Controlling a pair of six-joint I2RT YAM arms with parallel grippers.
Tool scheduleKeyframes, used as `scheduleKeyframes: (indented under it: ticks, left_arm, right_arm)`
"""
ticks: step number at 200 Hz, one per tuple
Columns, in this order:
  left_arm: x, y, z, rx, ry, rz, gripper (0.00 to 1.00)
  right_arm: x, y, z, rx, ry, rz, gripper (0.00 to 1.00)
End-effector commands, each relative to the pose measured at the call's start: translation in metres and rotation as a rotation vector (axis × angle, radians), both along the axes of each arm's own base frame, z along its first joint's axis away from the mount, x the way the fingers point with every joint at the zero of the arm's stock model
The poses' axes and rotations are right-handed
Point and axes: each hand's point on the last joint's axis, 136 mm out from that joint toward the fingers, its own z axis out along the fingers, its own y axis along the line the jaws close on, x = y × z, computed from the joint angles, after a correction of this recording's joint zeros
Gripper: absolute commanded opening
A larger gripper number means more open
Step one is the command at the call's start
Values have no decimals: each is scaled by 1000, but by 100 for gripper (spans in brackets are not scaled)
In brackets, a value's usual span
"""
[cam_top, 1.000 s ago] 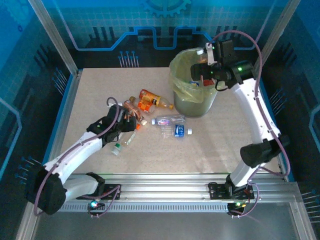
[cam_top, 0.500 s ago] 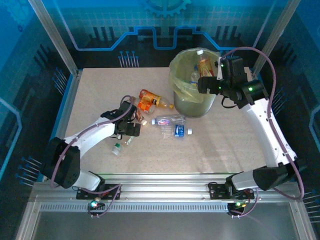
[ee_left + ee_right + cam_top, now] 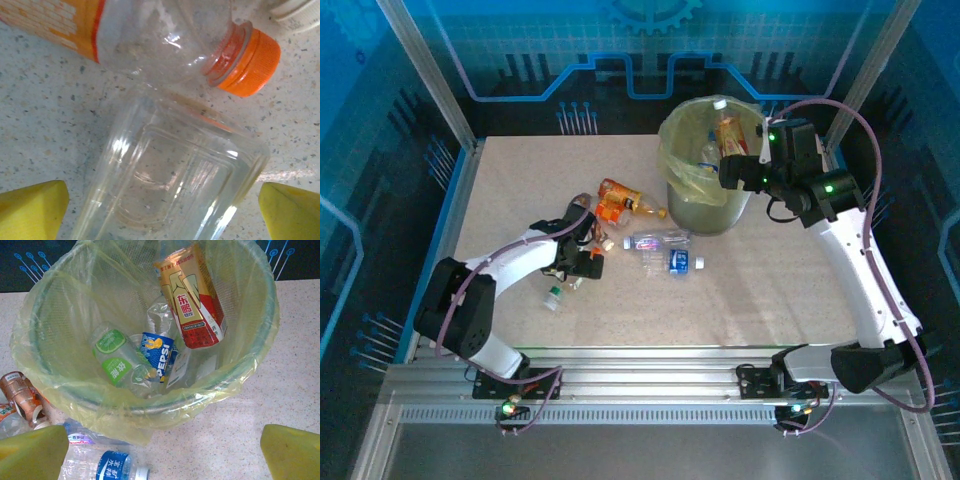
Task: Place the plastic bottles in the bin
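Next, my left gripper picks up the clear square bottle [image 3: 175, 172] and hands it to my right gripper beside the bin, because the bottle lies far from the bin.
The bin [image 3: 692, 190], grey-green with a yellow-green bag, stands at the back right of the table. In the right wrist view the bin [image 3: 252, 362] holds a red-and-gold labelled bottle [image 3: 192, 305], a Pepsi bottle [image 3: 157, 356] and a green-labelled one [image 3: 112, 360]. My right gripper [image 3: 728, 168] hovers open at the bin's right rim, nothing between its fingers [image 3: 295, 452]. My left gripper [image 3: 582, 256] is open low over the table, its yellow fingertips [image 3: 31, 211] either side of a clear square bottle [image 3: 170, 185]. An orange-capped bottle [image 3: 165, 35] lies just beyond.
Loose bottles lie left of the bin: an orange one [image 3: 620, 200], a brown one [image 3: 582, 214], a clear one [image 3: 655, 240], a blue-labelled one [image 3: 677, 262] and a small one [image 3: 552, 297]. Blue frame walls ring the table.
The red-and-gold bottle has stayed in place in the bin, and my right gripper has drawn back to the right. My left gripper has swung right and down over the clear bottle.
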Motion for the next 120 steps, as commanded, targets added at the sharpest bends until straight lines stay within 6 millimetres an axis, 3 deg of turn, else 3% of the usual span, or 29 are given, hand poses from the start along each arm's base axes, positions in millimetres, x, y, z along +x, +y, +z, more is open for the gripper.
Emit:
scheduleKeyframes:
  ticks: [1,120]
  left_arm:
    - [-6,-5,-4,-33,42,-9,99]
    - [-43,-41,-20,-84,139,-37,85]
  right_arm:
    - [1,3,3,8,-17,-6,100]
    - [0,2,2,6,-26,-6,100]
